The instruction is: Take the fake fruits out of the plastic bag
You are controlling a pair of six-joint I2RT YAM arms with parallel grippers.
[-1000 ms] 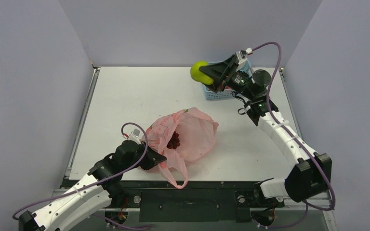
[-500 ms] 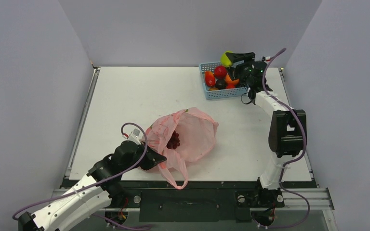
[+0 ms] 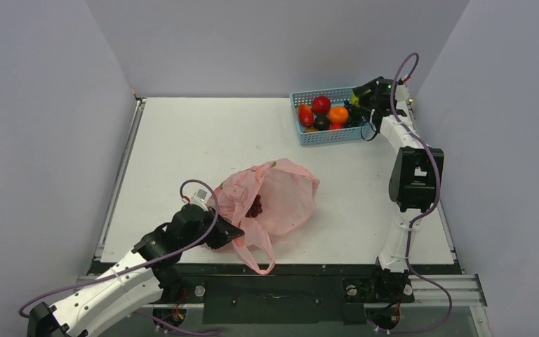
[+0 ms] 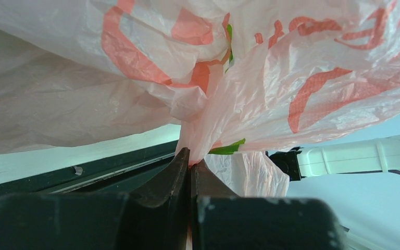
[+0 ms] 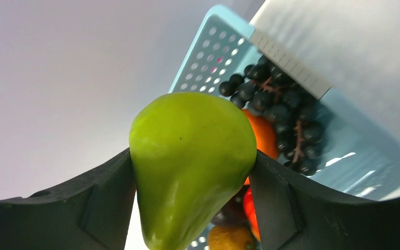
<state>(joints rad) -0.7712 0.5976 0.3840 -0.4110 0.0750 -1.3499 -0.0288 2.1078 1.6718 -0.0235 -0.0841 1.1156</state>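
Note:
My right gripper keeps going toward the basket's corner next to the dark grape bunch and lets go there, because the pear is above the basket and that corner is free.
The pink plastic bag lies on the table near the front, its mouth open upward. A dark red grape bunch shows inside it. My left gripper is shut on the bag's edge, pinching the plastic between its fingers. My right gripper is at the right end of the light blue basket, shut on the yellow-green pear, which it holds above the basket. The pear barely shows in the top view.
The basket holds a red fruit, an orange fruit, a dark round one and a dark grape bunch. Grey walls stand around the table. One bag handle hangs over the table's front edge.
My right arm has swung back and right, carrying the pear from left of the basket to its right end. The left gripper and bag have hardly moved.

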